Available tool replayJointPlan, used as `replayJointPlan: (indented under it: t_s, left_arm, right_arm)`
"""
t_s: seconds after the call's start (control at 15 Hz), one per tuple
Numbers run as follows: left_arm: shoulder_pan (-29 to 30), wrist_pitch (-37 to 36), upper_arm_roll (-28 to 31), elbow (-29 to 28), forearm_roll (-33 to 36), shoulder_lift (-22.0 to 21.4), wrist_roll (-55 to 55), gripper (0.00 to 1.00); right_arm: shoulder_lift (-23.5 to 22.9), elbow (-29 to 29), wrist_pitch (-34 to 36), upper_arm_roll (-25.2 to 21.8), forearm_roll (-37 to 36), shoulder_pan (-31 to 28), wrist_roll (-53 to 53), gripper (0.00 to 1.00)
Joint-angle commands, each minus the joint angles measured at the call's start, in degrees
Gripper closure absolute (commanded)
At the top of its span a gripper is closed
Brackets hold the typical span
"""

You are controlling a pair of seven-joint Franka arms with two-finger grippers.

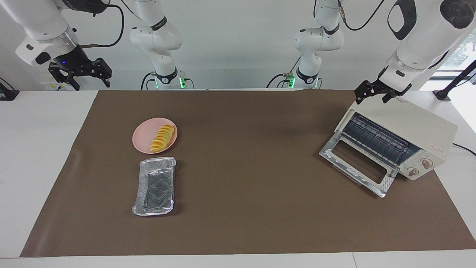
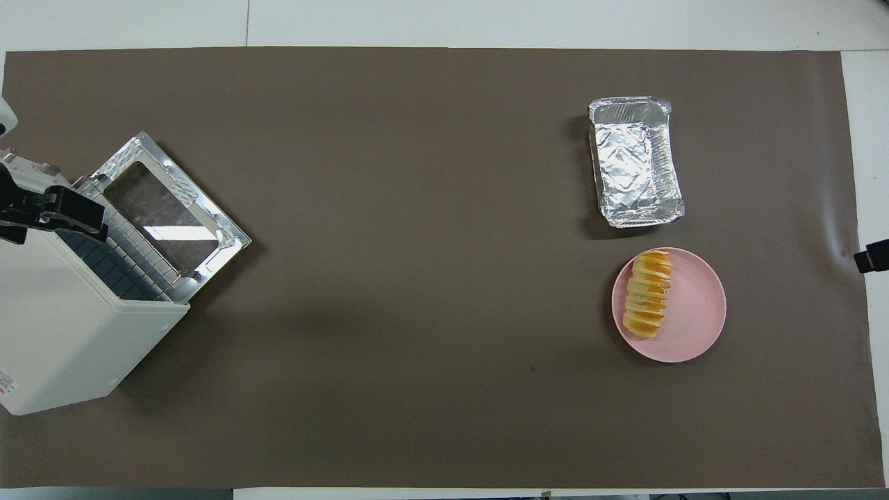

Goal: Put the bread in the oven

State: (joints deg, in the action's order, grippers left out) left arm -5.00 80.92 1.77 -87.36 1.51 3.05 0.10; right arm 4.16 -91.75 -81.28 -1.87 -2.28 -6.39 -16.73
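Observation:
The bread (image 2: 647,294) is shorter and narrower than the empty foil tray (image 2: 635,162). So the bread will lie flat inside the tray when I lower it in.
The bread (image 1: 162,138), a yellow-orange ridged loaf, lies on a round pink plate (image 1: 143,141) toward the right arm's end of the table; it also shows in the overhead view (image 2: 647,294). The cream-white oven (image 1: 420,126) stands at the left arm's end, its glass door (image 1: 357,163) folded down open and the wire rack showing. My left gripper (image 1: 372,97) is open and hangs just over the oven's top front edge, holding nothing. My right gripper (image 1: 90,81) is open and empty, raised over the white table end beside the mat, away from the plate.
A crinkled silver foil tray (image 1: 139,186) lies empty just beside the plate, farther from the robots. A brown mat (image 1: 241,186) covers the table. In the overhead view the oven (image 2: 62,333) stands far from the plate (image 2: 694,305) and the tray (image 2: 635,163).

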Motion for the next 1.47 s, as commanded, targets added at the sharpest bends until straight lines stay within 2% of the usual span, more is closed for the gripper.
replayJointPlan:
  t_s: [0.0,0.47,0.6,0.73,0.93,1.13,1.27,1.4]
  left_arm:
    - [0.2,1.2,0.2,-2.2,-0.7,-1.8,0.2,0.0]
    - [0.2,1.2,0.2,-2.2,-0.7,-1.8,0.2,0.0]
    - [0.2,1.2,0.2,-2.2,-0.7,-1.8,0.2,0.0]
    - [0.2,1.2,0.2,-2.2,-0.7,-1.8,0.2,0.0]
    - [0.2,1.2,0.2,-2.2,-0.7,-1.8,0.2,0.0]
    - [0.2,1.2,0.2,-2.2,-0.7,-1.8,0.2,0.0]
    - [0.2,1.2,0.2,-2.2,-0.7,-1.8,0.2,0.0]
    - [0.2,1.2,0.2,-2.2,-0.7,-1.8,0.2,0.0]
  right_arm:
    - [1.0,-1.2,-0.1,0.6,-0.3,-1.3,0.3,0.0]
    - [1.1,-1.4,0.0,0.6,-0.3,-1.3,0.2,0.0]
    - [2.0,-3.2,-0.5,0.7,-0.3,-0.7,0.7,0.0]
    - [4.6,-8.9,-3.5,1.3,-0.2,-0.2,1.9,0.0]
    - [10.2,-22.5,-14.6,1.3,-0.2,3.3,8.0,0.0]
    - [10.2,-27.7,-18.8,1.3,-0.1,6.4,13.7,0.0]
    - [10.8,-33.3,-25.1,1.4,0.1,6.5,14.5,0.0]
    - [9.0,-36.6,-31.0,1.4,0.2,6.6,15.4,0.0]
